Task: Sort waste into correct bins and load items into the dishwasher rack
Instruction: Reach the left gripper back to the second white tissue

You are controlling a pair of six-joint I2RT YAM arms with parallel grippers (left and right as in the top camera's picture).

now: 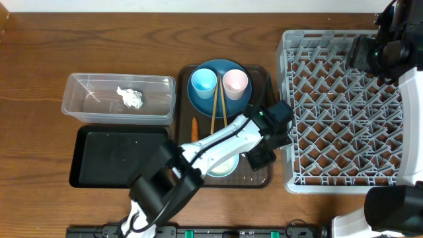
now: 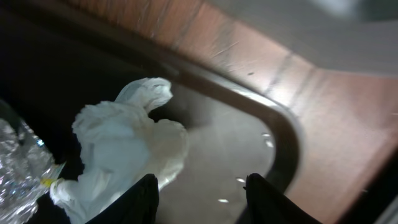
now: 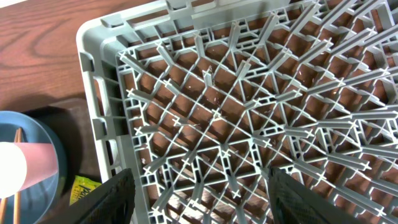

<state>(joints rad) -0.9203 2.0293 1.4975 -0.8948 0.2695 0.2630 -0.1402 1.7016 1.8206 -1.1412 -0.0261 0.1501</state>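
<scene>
The crumpled white tissue lies beside the empty tray corner (image 2: 227, 146) that my left gripper's fingers span, so next I move over the tissue's middle (image 2: 129, 144) before I close them.
My left gripper (image 2: 202, 199) is open and empty, low over the right front corner of the brown serving tray (image 2: 283, 124), beside a crumpled white tissue (image 2: 130, 143). In the overhead view it (image 1: 263, 149) hides that tissue. Another tissue (image 1: 130, 98) lies in the clear tub (image 1: 79, 106). The blue plate (image 1: 231, 99) carries the light-blue cup (image 1: 203, 80), pink cup (image 1: 235, 81) and chopsticks (image 1: 218, 106). The carrot (image 1: 195, 127) and the partly hidden bowl (image 1: 221, 166) lie on the tray. My right gripper (image 3: 202, 199) is open over the grey rack (image 3: 249, 112). The snack wrapper (image 3: 84, 186) shows beside the rack.
The black tray (image 1: 119, 158) sits in front of the clear tub at the left. The rack (image 1: 344, 112) fills the right side, with my right arm (image 1: 380, 53) above its far edge. In my left wrist view, the snack wrapper's silvery end (image 2: 18, 162) lies left of the tissue on the serving tray.
</scene>
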